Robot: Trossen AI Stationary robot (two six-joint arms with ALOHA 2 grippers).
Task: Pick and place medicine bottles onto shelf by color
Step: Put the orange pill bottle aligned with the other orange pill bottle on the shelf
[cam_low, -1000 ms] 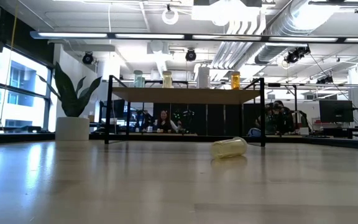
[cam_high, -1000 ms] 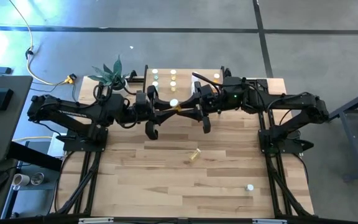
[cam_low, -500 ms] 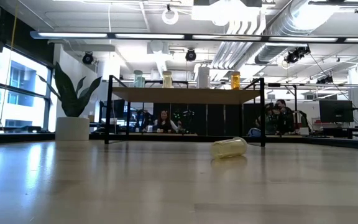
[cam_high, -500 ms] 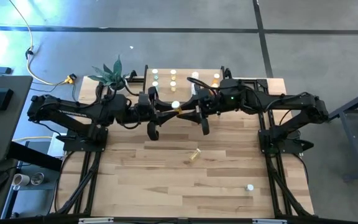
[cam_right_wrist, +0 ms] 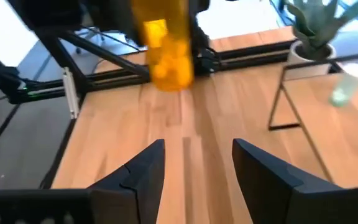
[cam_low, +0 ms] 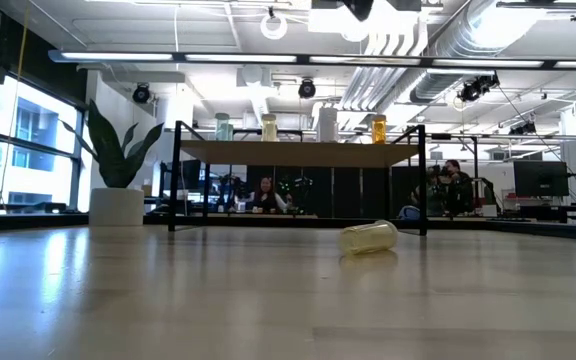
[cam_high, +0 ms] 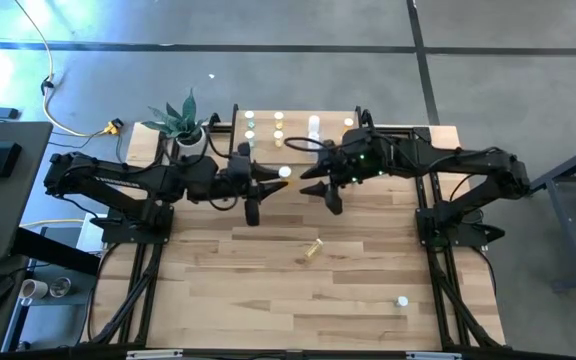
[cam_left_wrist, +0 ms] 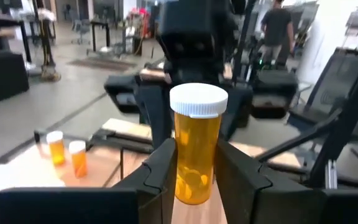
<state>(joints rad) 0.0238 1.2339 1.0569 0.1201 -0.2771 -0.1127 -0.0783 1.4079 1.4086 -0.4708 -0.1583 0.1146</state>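
The shelf's orange row (cam_high: 348, 124) is near my right gripper while my left gripper holds the orange bottle, so next my right gripper grasps the bottle (cam_left_wrist: 197, 129) by its cap.
An orange medicine bottle (cam_left_wrist: 194, 155) with a white cap (cam_high: 284, 172) stands upright in my left gripper (cam_high: 274, 176), which is shut on it, high over the table's middle. My right gripper (cam_high: 310, 181) faces it from the right, open and tipped downward (cam_right_wrist: 194, 165), a short way off the bottle (cam_right_wrist: 166, 59). The shelf (cam_high: 298, 116) stands at the far edge with several capped bottles in rows on its top (cam_low: 303, 150). A yellow bottle (cam_high: 313, 248) lies on its side on the table, and a white-capped one (cam_high: 402, 300) stands near the front right. My left gripper pinches the lower half of the orange bottle's body (cam_left_wrist: 191, 183) between its two fingers (cam_left_wrist: 160, 171). The fingers reach in level from the table's left. The bottle stands upright, cap on top, lifted clear of the table.
A potted plant (cam_high: 182, 122) stands at the far left corner beside the shelf. The shelf's thin black legs (cam_low: 176, 180) leave open room beneath its top. People and equipment show in the room beyond the table (cam_low: 264, 195).
My right gripper, which met the orange bottle together with my left one a second ago, has come away from it toward the table's right and tipped downward. My left gripper keeps the bottle and has sunk a little.
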